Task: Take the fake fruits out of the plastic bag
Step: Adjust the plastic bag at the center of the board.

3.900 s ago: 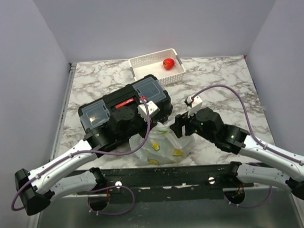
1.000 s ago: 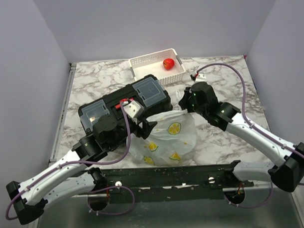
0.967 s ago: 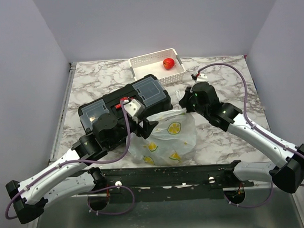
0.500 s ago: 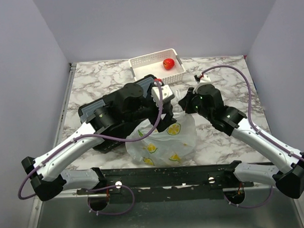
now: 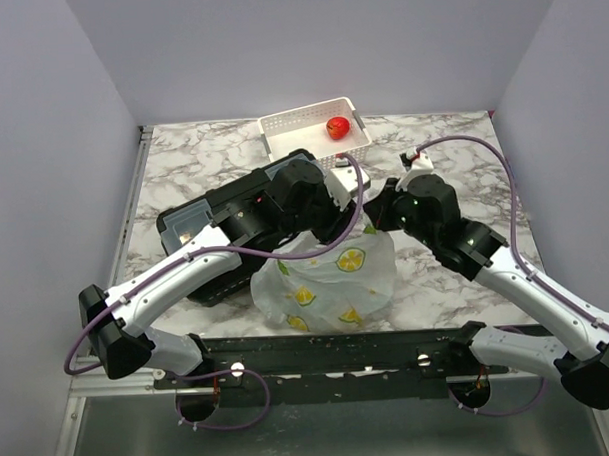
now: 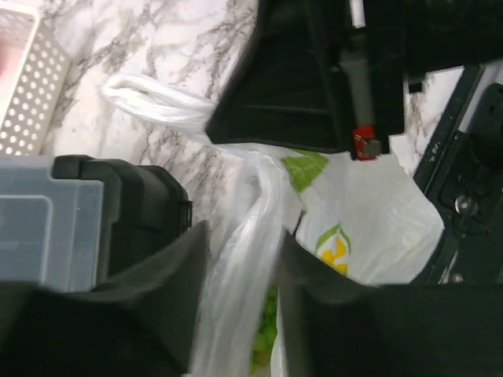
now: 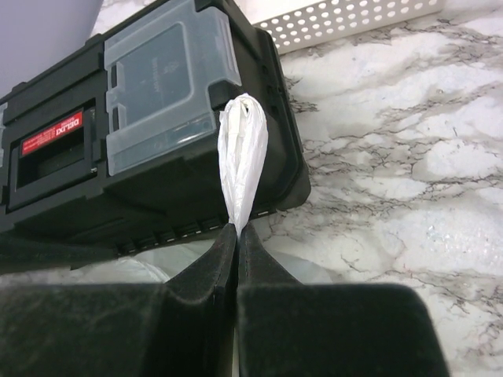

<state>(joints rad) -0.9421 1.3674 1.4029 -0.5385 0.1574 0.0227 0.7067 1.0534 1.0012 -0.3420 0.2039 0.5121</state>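
Note:
The plastic bag's opening (image 6: pixel 271 314) is a narrow slit where my grippers meet, so my left gripper should pull its handle (image 6: pixel 255 224) toward the toolbox, away from my right gripper.
The white plastic bag (image 5: pixel 326 279), printed with lemons, sits at the near middle of the table with its top pulled up. My right gripper (image 7: pixel 237 229) is shut on one twisted handle (image 7: pixel 242 169) of the bag. My left gripper (image 6: pixel 240 259) straddles the other handle (image 6: pixel 244 236), and the plastic fills the narrow gap between its fingers (image 6: pixel 161 302). In the top view the left gripper (image 5: pixel 336 227) and the right gripper (image 5: pixel 376 213) meet over the bag's mouth. A green fake fruit (image 6: pixel 271 334) shows inside the bag. A red fake fruit (image 5: pixel 337 127) lies in the basket.
A black toolbox (image 5: pixel 224 216) with clear lid compartments (image 7: pixel 169 86) stands directly left of the bag, touching it. The white perforated basket (image 5: pixel 299 136) sits at the back behind the toolbox. Marble tabletop (image 5: pixel 453 173) lies to the right of the bag.
My left arm swung right from the toolbox's near side to the bag's top, and its jaws narrowed round a handle. The right gripper closed on the other handle and shifted slightly right.

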